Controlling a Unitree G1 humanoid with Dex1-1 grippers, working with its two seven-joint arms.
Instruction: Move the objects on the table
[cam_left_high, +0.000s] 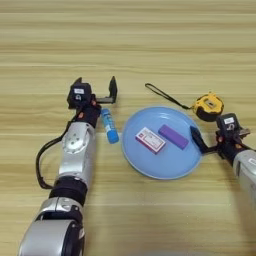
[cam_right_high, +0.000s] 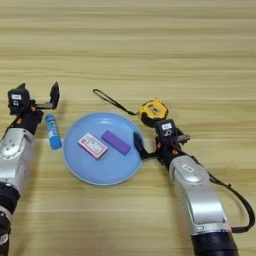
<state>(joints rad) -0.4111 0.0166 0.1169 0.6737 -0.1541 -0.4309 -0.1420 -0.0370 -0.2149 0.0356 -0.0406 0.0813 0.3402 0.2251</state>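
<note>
The glue stick (cam_left_high: 109, 126) is close beside the plate, so my right gripper should hook the opposite rim (cam_left_high: 202, 153) and pull the plate away to make room for my left gripper.
A blue glue stick (cam_left_high: 109, 126) with a blue cap lies on the table (cam_left_high: 130, 45), left of a round blue plate (cam_left_high: 140, 160). On the plate rest a flat red-and-white box (cam_left_high: 150, 139) and a purple block (cam_left_high: 173, 136). A yellow tape measure (cam_left_high: 208, 106) sits just past the plate's right rim, its black strap (cam_left_high: 162, 94) trailing left. My left gripper (cam_left_high: 95, 86) stands open just beyond the glue stick's capped end, holding nothing. My right gripper (cam_right_high: 161, 137) is open at the plate's right edge, one finger (cam_right_high: 138, 144) over the rim, the tape measure close behind it.
Bare wooden planks stretch across the far half of the table and along the near side between my arms. A black cable (cam_left_high: 41, 165) loops beside my left forearm, and another (cam_right_high: 240, 200) beside my right.
</note>
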